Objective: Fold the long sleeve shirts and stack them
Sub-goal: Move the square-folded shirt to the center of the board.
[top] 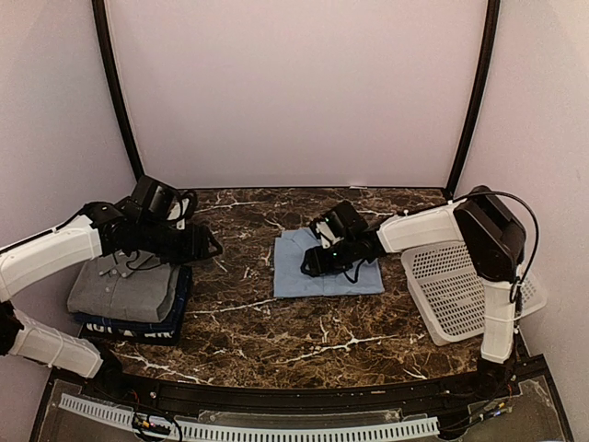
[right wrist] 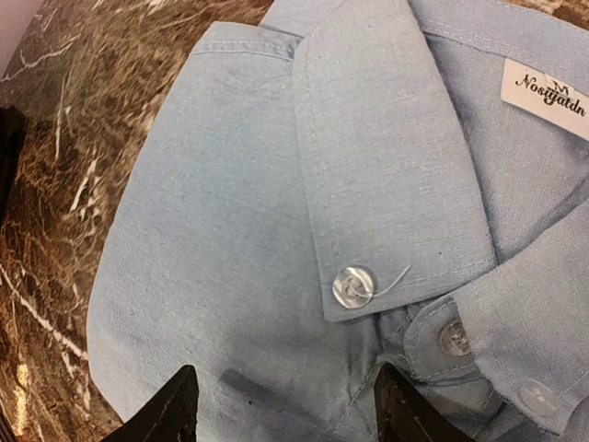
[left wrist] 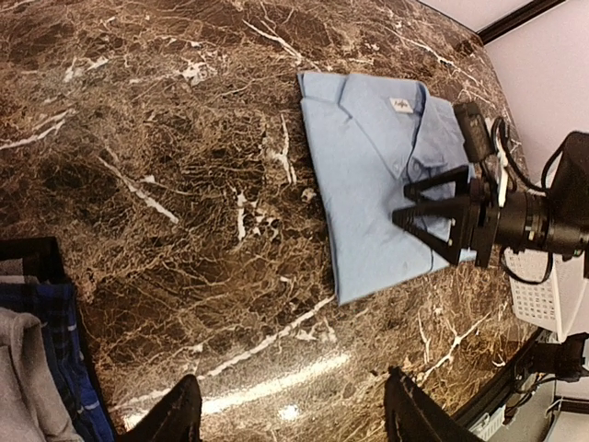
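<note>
The dark navy shirt's edge (top: 182, 304) has open marble along it, so my left gripper keeps going down beside the stack (top: 197, 296) until its open fingers close on that edge.
A folded light blue collared shirt (top: 313, 267) lies at the table's middle; it also shows in the left wrist view (left wrist: 377, 166) and close up in the right wrist view (right wrist: 239, 212). My right gripper (top: 311, 261) is open and pressing down on it, near the collar, fingers (right wrist: 170, 410) apart and gripping nothing. A folded grey collared shirt (top: 124, 285) lies on a dark navy shirt (top: 170, 324) at the left. My left gripper (top: 210, 247) is open and empty over bare marble, right of that stack.
A white lattice basket (top: 460, 290) lies tilted at the right edge of the dark marble table (top: 276, 341). Pale walls with black corner poles close in the back and sides.
</note>
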Robot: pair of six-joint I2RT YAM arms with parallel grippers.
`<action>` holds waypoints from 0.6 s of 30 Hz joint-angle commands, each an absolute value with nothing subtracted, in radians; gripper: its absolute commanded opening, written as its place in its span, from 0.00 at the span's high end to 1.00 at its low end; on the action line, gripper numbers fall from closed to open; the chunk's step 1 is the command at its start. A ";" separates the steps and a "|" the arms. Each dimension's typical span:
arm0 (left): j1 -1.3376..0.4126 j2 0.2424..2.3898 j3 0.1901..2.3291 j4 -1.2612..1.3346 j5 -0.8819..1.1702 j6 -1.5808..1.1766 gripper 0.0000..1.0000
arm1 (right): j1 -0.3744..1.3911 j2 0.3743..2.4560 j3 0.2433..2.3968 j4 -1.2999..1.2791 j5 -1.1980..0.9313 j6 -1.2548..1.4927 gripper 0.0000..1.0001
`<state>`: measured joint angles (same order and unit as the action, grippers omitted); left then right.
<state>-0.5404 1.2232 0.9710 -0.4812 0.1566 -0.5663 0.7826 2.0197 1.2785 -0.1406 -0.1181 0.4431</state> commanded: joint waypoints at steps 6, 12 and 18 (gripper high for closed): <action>-0.580 1.181 0.911 -0.549 0.124 -0.643 0.34 | 0.590 2.188 1.411 -0.221 -0.167 0.293 0.37; -0.678 1.219 0.895 -0.630 -0.031 -0.714 0.33 | 0.502 2.222 1.465 -0.261 -0.175 0.264 0.36; -0.715 1.233 0.840 -0.661 -0.119 -0.787 0.33 | 0.413 2.208 1.457 -0.265 -0.193 0.265 0.36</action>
<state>-0.7010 1.2247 0.8734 -0.5911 -0.0185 -0.7216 0.4713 2.1677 1.4754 -0.1429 -0.2001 0.2699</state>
